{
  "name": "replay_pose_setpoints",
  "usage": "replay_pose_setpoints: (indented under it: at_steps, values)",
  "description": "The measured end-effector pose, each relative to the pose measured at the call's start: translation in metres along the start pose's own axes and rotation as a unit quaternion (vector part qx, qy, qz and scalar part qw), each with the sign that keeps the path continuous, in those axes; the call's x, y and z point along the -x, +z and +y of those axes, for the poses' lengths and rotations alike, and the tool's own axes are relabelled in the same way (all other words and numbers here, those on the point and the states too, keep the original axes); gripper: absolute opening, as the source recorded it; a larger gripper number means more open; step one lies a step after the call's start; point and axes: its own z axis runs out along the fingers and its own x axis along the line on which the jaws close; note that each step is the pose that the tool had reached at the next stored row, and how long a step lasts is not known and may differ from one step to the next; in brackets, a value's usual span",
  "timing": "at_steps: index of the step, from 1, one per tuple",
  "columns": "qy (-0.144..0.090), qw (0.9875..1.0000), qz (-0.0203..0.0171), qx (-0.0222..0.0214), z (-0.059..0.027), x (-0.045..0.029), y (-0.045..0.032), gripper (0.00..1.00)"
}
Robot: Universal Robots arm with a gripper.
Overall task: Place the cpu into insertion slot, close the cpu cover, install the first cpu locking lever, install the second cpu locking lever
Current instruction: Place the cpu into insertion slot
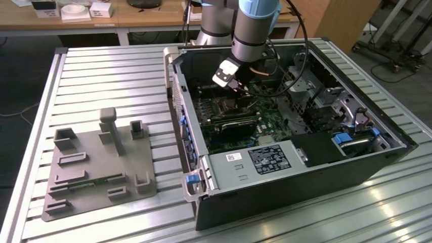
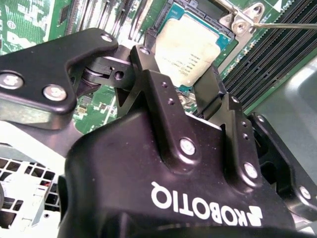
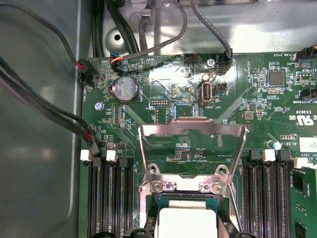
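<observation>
It's too early for my gripper to push the silver cpu cover (image 3: pixel 193 128), which leans away from the cpu on its hinge (image 3: pixel 188 182) beside the slot. My fingers are still on both sides of the cpu, and I should next leave it in the slot and back away.
The cpu (image 2: pixel 187 47), a flat silvery-beige square with a teal edge, lies level in the insertion slot (image 2: pixel 171 11) on the green board. My gripper (image 2: pixel 176 62) straddles it, and its black fingers (image 2: pixel 148 74) sit against two opposite edges. In the first wrist view the cpu (image 3: pixel 185 224) sits inside the dark socket rim (image 3: pixel 148 210). Beyond it, the silver cpu cover (image 3: pixel 193 130) stands raised on its hinge. A thin locking lever (image 2: pixel 287 25) juts out beside the slot. In the exterior view my gripper (image 1: pixel 233 83) hangs low inside the open computer case.
Long black memory slots (image 3: pixel 106 198) flank the socket on both sides. Black cables (image 3: pixel 49 114) run along the case wall. A grey white-labelled box (image 1: pixel 263 159) fills the case front. A grey fixture plate (image 1: pixel 94 167) lies at the exterior view's left on the slatted table.
</observation>
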Motion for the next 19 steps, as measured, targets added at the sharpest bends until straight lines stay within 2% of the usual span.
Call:
replay_pose_setpoints:
  at_steps: [10, 12, 13, 19]
  values:
    - [0.000, 1.0000, 0.0002, 0.0002, 0.0000, 0.0000, 0.0002, 0.54]
    - [0.000, 1.0000, 0.0004, 0.0003, 0.0001, -0.0001, 0.0005, 0.55]
    - [0.000, 1.0000, 0.0004, 0.0002, 0.0001, -0.0001, 0.0004, 0.62]
    - [0.000, 1.0000, 0.0000, 0.0000, 0.0000, 0.0000, 0.0002, 0.62]
